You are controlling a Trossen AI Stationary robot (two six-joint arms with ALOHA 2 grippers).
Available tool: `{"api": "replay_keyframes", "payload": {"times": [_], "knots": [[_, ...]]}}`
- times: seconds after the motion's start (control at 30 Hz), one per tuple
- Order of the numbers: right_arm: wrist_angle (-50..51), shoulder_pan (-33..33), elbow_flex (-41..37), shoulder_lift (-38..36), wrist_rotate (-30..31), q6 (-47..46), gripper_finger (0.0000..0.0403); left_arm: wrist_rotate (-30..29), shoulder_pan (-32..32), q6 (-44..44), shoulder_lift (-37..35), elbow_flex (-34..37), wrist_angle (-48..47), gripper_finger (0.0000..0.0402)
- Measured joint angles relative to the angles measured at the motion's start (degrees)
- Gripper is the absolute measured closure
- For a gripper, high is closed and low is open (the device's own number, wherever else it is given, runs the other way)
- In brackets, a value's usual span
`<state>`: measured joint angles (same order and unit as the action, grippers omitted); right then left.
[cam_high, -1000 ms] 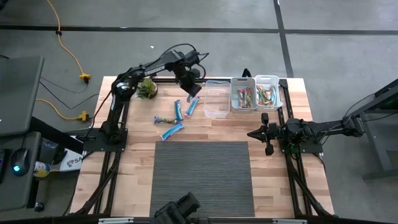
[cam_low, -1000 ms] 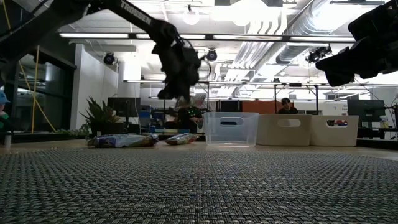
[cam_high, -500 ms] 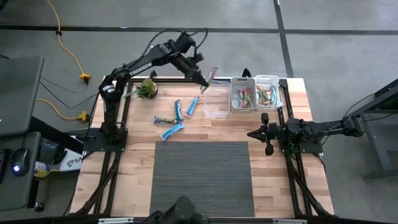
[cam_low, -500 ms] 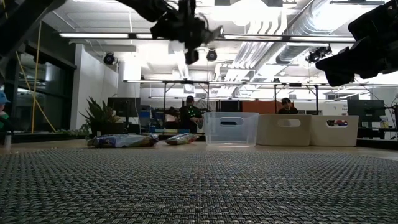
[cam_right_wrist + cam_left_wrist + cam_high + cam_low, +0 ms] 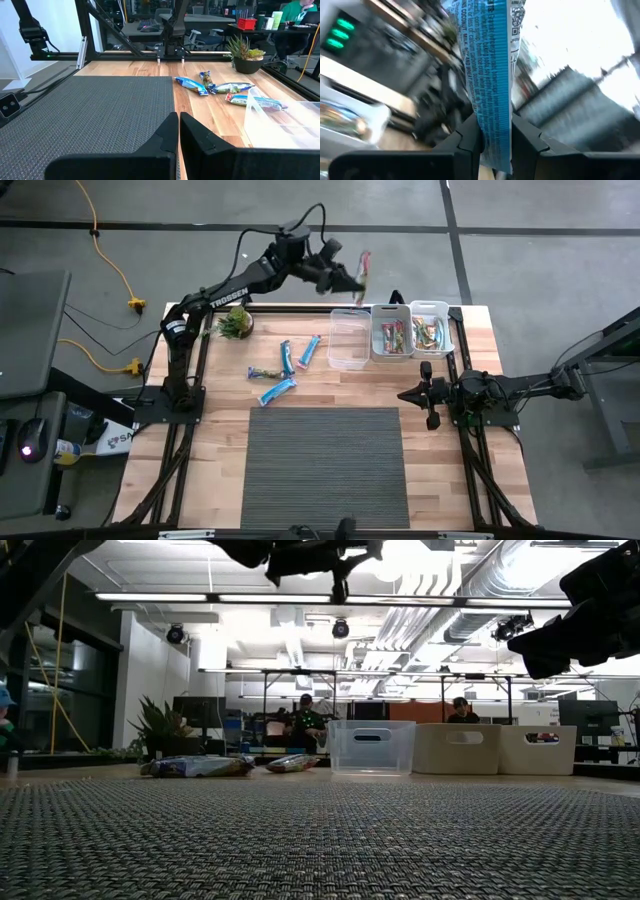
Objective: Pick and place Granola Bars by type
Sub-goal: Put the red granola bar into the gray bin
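My left gripper points the blue granola bar (image 5: 363,270) past the table's far edge, so I'll swing back and lower it into the gray bin beside the clear bin.
My left gripper (image 5: 352,280) is raised high over the table's far edge, near the clear bin (image 5: 348,345), and is shut on a bright blue granola bar (image 5: 492,60). That bar shows in the high view as a thin upright strip (image 5: 363,270). Several more bars lie flat on the wood left of the clear bin: two blue ones (image 5: 287,357) (image 5: 310,350), another blue one (image 5: 277,390) and a darker one (image 5: 262,372). My right gripper (image 5: 403,393) (image 5: 177,127) waits shut above the table's right side, beside the mat. My left gripper pinches the blue bar near one end (image 5: 495,125) between its two fingers (image 5: 470,137), one on each long edge. The rest of the wrapper sticks out past the fingertips. The bar is lifted clear, high above the table.
A gray bin and a white bin (image 5: 391,335) (image 5: 431,328) to the right of the clear bin hold sorted bars. A small potted plant (image 5: 236,322) stands at the far left corner. A grey woven mat (image 5: 325,465) covers the near middle. People sit in the room beyond the table (image 5: 305,720).
My left gripper has risen from just above the table, near the bars, and swung toward the far right. It has tipped from pointing down toward level. It has carried the blue bar up with it, and the bar now stands over the far edge beside the clear bin.
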<state>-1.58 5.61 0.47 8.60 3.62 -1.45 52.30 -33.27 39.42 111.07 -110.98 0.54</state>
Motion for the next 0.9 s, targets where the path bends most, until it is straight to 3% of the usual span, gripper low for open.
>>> {"api": "replay_keyframes", "payload": {"times": [0.23,0.5,0.77,0.9], "knots": [[0.0,0.0,0.0,0.0,0.0,0.0,0.0402,-18.42,0.41,5.8,0.0,0.0,2.88,0.0328],[-0.02,0.0,0.0,0.02,0.0,0.0,0.0402,-29.41,3.16,6.06,0.07,-1.51,4.26,0.0328],[-0.01,-0.01,0.01,0.01,0.0,0.0,0.0402,-39.06,5.02,1.38,1.28,-11.91,1.38,0.0328],[-0.01,-0.01,0.02,0.0,0.0,0.0,0.0402,-42.16,4.84,-0.86,3.69,-19.88,-7.4,0.0328]]}}
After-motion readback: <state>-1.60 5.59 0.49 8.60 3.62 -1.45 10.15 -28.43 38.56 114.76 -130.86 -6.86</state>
